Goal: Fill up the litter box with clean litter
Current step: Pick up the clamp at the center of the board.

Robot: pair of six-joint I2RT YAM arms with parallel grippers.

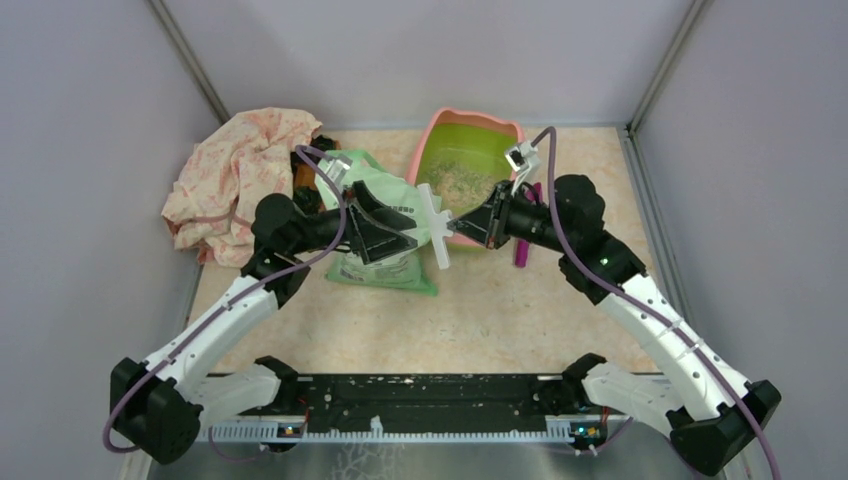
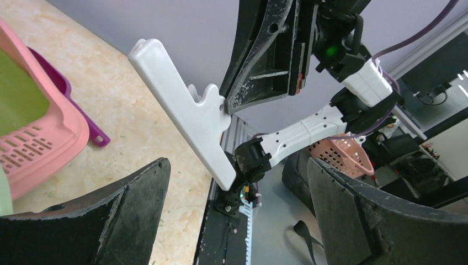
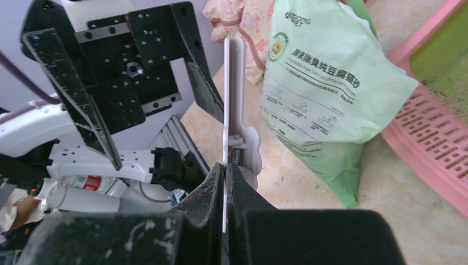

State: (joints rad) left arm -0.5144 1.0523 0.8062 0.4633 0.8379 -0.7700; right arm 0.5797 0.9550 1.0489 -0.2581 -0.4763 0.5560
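Observation:
Just one handle of the white bag clip (image 3: 225, 156) is pinched by my right gripper. My left gripper should hold the clip's long jaws (image 2: 185, 113) while my right gripper takes both handles.
The litter box (image 1: 432, 135), pink-rimmed and lime-green inside, stands at the back with a thin scatter of clean litter (image 1: 465, 180) on its floor. Its slotted pink ledge (image 2: 33, 152) also shows in the left wrist view. My right gripper (image 1: 462, 222) is shut on a white bag clip (image 1: 436, 228) and holds it in the air in front of the box. In the right wrist view the clip (image 3: 234, 99) runs up from between the pinched fingertips. My left gripper (image 1: 412, 222) stands open and empty, facing the clip (image 2: 182, 116) from the left, apart from it.
The light green printed bag (image 1: 385, 265) lies on the table under the left gripper, left of the box. A magenta scoop (image 1: 524, 245) lies at the box's right side. A crumpled floral cloth (image 1: 240, 170) fills the back left corner. Grey walls enclose the table.

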